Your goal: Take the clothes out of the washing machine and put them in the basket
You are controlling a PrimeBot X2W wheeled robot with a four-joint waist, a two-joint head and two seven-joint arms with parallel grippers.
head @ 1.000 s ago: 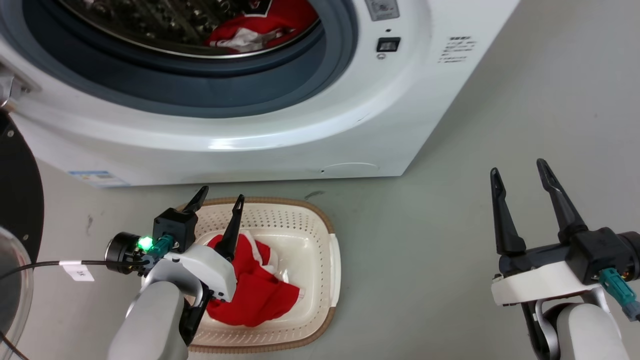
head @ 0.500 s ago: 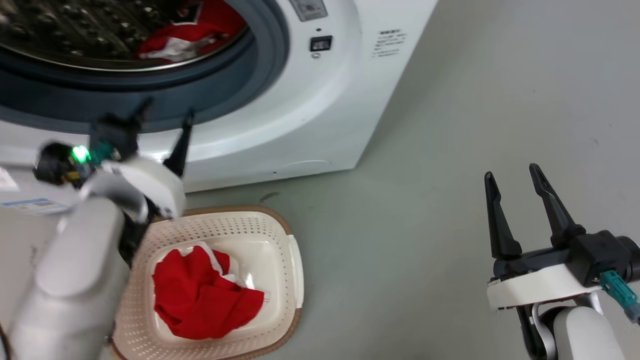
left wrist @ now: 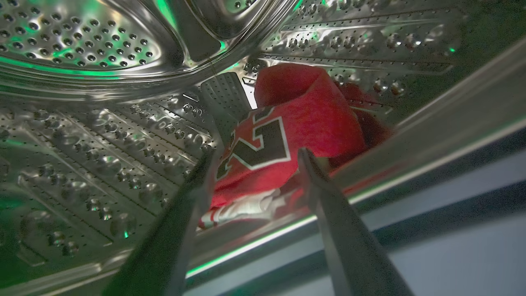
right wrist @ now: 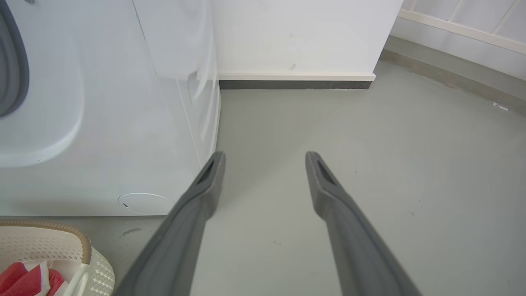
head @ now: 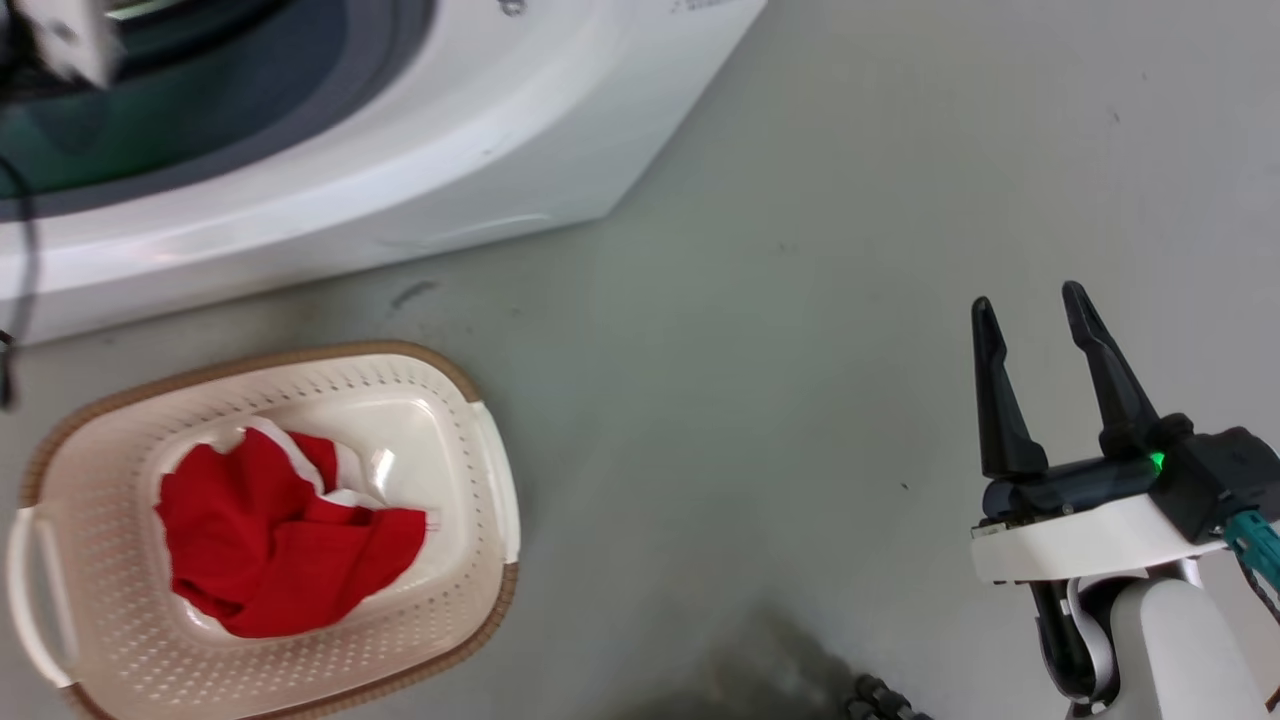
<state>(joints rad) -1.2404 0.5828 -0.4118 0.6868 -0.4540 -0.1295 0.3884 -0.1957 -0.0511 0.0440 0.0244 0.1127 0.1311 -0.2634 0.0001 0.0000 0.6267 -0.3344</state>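
Observation:
Perforated steel (left wrist: 125, 158) can be seen all around the red jersey (left wrist: 301, 123), so the drum should be empty once I pull the jersey out.
The white washing machine (head: 400, 170) stands at the top left of the head view, its grey door ring (head: 200, 120) partly showing. One red garment with white trim (head: 270, 540) lies in the cream basket (head: 480, 470) on the floor in front of it. Along the left wrist view, a red jersey (left wrist: 316, 119) with a black-and-white number rests low in the perforated steel drum (left wrist: 102, 135). My left gripper (left wrist: 255, 156) is open at the drum's mouth, its fingers framing the jersey without touching it. My right gripper (head: 1030, 310) hangs open over bare floor, holding nothing.
Grey floor (head: 800, 250) spreads to the right of the machine and basket. In the right wrist view, the machine's side (right wrist: 102, 123), a white wall with a dark skirting (right wrist: 296, 84) and the basket's corner (right wrist: 49, 242) appear. A thin black cable (head: 25, 250) hangs at the head view's left edge.
The head camera has swung, shifting the whole picture. My left arm has risen from above the basket up to the drum opening. The red garment stays in the basket; the right gripper keeps its pose.

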